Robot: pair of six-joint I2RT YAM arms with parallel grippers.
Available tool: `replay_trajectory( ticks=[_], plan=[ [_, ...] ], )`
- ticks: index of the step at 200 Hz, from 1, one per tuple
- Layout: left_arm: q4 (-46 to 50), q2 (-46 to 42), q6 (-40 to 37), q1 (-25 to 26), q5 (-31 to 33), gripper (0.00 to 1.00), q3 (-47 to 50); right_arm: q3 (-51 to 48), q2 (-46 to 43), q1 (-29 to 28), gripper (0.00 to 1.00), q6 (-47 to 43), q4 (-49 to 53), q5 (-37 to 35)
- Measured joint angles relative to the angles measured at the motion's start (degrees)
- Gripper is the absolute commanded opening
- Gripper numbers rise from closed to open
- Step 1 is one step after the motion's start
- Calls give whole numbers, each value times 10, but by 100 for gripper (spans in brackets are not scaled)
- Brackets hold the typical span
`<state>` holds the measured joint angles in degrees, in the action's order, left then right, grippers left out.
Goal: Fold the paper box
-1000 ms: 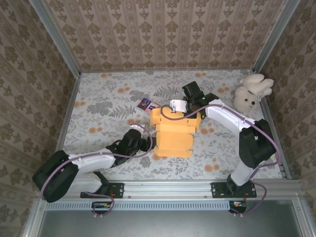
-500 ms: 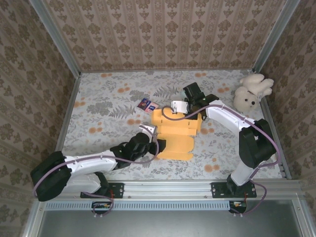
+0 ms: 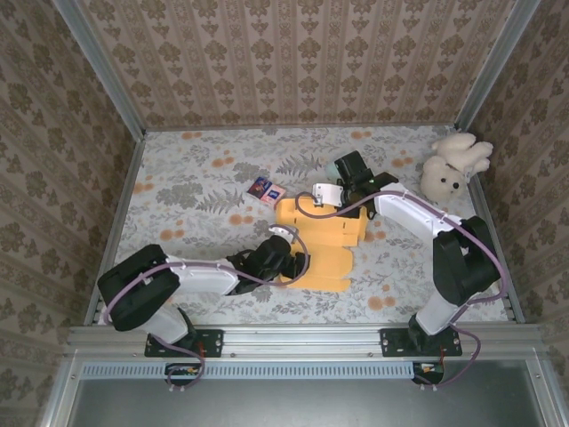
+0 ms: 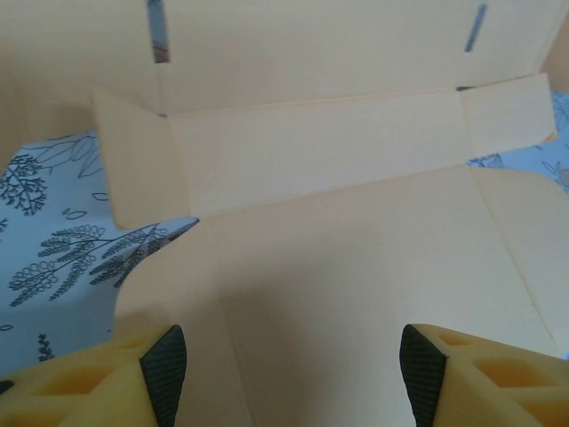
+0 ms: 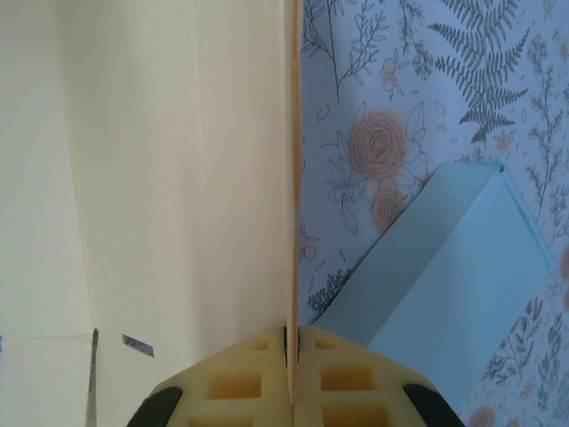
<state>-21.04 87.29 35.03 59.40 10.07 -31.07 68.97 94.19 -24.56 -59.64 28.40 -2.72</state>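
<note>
The paper box's flat panel (image 4: 311,276) is under my left gripper where the held side must fold, so the gripper should move back and come to the box's end flap (image 4: 142,165) from outside.
The orange paper box (image 3: 324,233) lies partly unfolded in the middle of the table. My left gripper (image 3: 292,259) is at its near left corner. In the left wrist view the left gripper (image 4: 293,378) is open, its black pads (image 4: 165,374) wide apart over a flat panel of the paper box (image 4: 356,160), with a raised side strip and end flaps beyond. My right gripper (image 3: 342,189) is at the box's far edge. In the right wrist view the right gripper (image 5: 292,342) is shut on a thin upright wall of the paper box (image 5: 178,178), seen edge-on.
A pale blue carton (image 5: 449,285) lies just right of the held wall. A white plush toy (image 3: 454,165) sits at the far right, and small printed packs (image 3: 265,189) lie left of the box. Metal rails (image 3: 302,336) and patterned walls enclose the table.
My left arm has swung right and forward, bringing its gripper from beside the box onto its near left corner. The box has shifted slightly right. My right gripper has kept its hold.
</note>
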Motion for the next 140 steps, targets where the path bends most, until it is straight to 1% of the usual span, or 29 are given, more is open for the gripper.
replay_trajectory(
  ticks=[41, 79, 104, 123, 140],
  plan=[
    [-42, 35, 18, -10, -9, 68, 16, -3, -3, 0, 0, 0, 0, 1],
    [-125, 60, 25, -17, -13, 69, 34, -20, -14, 4, 0, -2, -17, 1],
    [-177, 56, 25, -30, -38, 69, 60, -41, -29, 5, 0, -5, -32, 5],
    [-169, 36, 23, -39, -49, 69, 73, -52, -36, 4, 0, -5, -45, 15],
    [-137, -7, 12, -41, -54, 70, 82, -57, -40, 4, 0, -4, -56, 22]
  ],
)
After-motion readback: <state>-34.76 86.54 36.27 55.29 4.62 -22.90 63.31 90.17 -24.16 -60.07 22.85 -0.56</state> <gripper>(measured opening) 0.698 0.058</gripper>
